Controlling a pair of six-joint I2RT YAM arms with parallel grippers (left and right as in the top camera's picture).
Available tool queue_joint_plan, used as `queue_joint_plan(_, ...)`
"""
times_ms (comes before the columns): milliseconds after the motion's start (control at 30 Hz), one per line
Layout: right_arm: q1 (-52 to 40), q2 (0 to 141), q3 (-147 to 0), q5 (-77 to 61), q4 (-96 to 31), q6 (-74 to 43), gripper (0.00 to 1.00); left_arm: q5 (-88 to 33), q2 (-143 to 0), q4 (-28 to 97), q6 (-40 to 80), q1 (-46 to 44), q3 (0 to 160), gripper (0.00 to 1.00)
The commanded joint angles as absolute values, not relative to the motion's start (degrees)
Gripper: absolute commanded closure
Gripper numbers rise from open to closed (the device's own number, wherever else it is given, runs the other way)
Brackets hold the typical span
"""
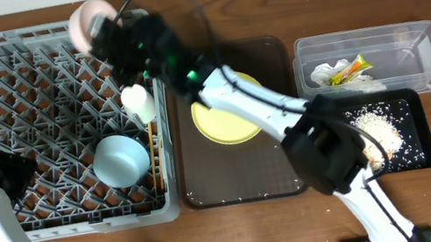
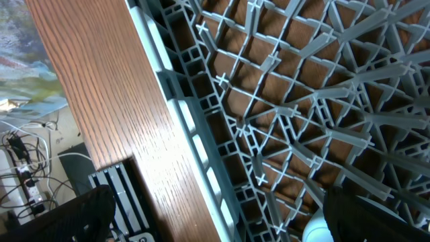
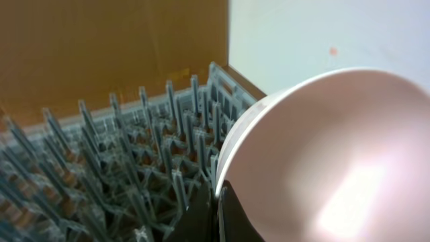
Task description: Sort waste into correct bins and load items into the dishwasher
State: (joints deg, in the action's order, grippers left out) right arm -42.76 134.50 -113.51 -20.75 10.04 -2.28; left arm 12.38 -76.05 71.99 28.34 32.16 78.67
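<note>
The cream bowl (image 1: pixel 82 24) is hanging at a tilt across the rack's far rim. Next, my right gripper pulls it back and turns it on edge before lowering it behind the white cup.
The grey dish rack (image 1: pixel 32 91) fills the left of the table. In it lie a light-blue bowl (image 1: pixel 120 160), a white cup (image 1: pixel 138 102) and wooden chopsticks (image 1: pixel 155 163) along its right side. My right gripper (image 3: pixel 216 202) is shut on the rim of a cream bowl (image 3: pixel 322 154), tilted on edge above the rack's far right corner (image 1: pixel 85 24). The yellow plate (image 1: pixel 222 118) lies on the dark-brown tray. My left gripper (image 2: pixel 218 228) is open and empty over the rack's left edge (image 1: pixel 15 170). The napkin (image 1: pixel 325 73) and wrapper (image 1: pixel 351 70) lie in the clear tub (image 1: pixel 429 43). Rice (image 1: pixel 378 132) lies in the black tray (image 1: pixel 421 151).
The dark-brown serving tray (image 1: pixel 234 175) sits between the rack and the bins, and my right arm stretches diagonally over it. The rack's pegs (image 3: pixel 134 134) stand close under the held bowl. Bare wooden table (image 2: pixel 101 101) runs along the rack's left side.
</note>
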Motion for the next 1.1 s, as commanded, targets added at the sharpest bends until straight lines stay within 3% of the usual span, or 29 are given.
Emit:
queue_joint_plan(0,-38.6,132.3,-113.6,-26.9,12.4,-26.6,0.99,13.1,-75.9,72.2,28.4,32.4,79.0,0.00)
queue_joint_plan(333,-36.0,135.4,-113.6,-32.8,37.5,-55.7,0.99,13.1,-75.9,72.2,28.4,32.4,79.0,0.00)
queue_joint_plan(767,-39.7,144.8,-113.6,-28.4,47.3,-64.2,0.99,13.1,-75.9,72.2,28.4,32.4,79.0,0.00)
queue_joint_plan(967,-38.6,149.2,-113.6,-31.1,57.9,-68.4,0.99,13.1,-75.9,72.2,28.4,32.4,79.0,0.00)
queue_joint_plan(1067,-37.7,149.6,-113.6,-33.5,56.9,-69.9,0.99,13.1,-75.9,72.2,28.4,32.4,79.0,0.00)
